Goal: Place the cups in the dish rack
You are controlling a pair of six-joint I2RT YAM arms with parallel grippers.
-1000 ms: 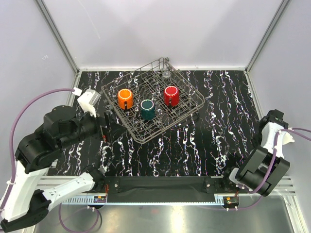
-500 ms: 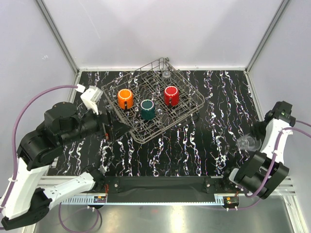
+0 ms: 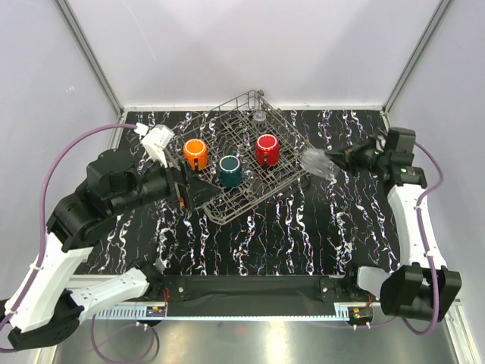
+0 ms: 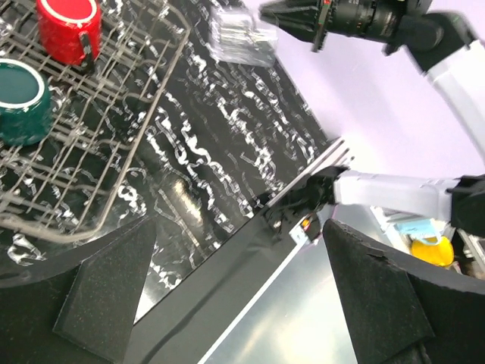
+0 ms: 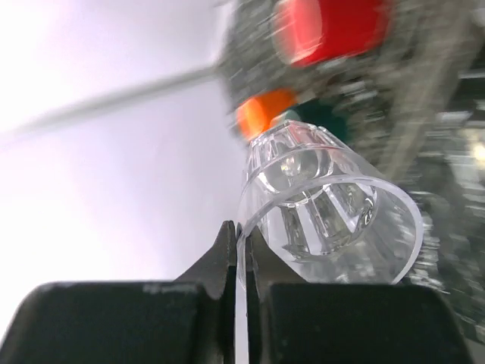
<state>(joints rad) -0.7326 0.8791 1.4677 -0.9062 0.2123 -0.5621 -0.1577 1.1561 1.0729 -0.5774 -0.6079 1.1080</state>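
Note:
The clear cup's free base [image 3: 308,161] points toward my open left gripper [image 3: 197,182]. My right gripper carries on bringing the cup over until my left gripper holds it.
The wire dish rack [image 3: 292,168] sits at the middle back of the table, holding an orange cup [image 3: 195,153], a teal cup [image 3: 230,171], a red cup [image 3: 267,149] and a small clear cup [image 3: 259,116]. My right gripper [image 3: 335,161] is shut on the rim of another clear cup [image 3: 317,163], held in the air just off the rack's right corner. In the right wrist view the gripper [image 5: 244,243] pinches the clear cup's [image 5: 326,197] wall. My left gripper [image 3: 193,191] is open and empty by the rack's left corner; in the left wrist view [image 4: 242,303] it is spread wide.
The table [image 3: 303,235] is black with white marbling. Metal frame posts and grey walls stand around it. The left wrist view shows the rack [image 4: 163,83], the red cup [image 4: 68,26], the teal cup [image 4: 23,91] and the held clear cup [image 4: 242,38].
My right arm swung from the near right edge up and left to the rack's right corner, carrying the clear cup. My left arm shifted slightly towards the rack.

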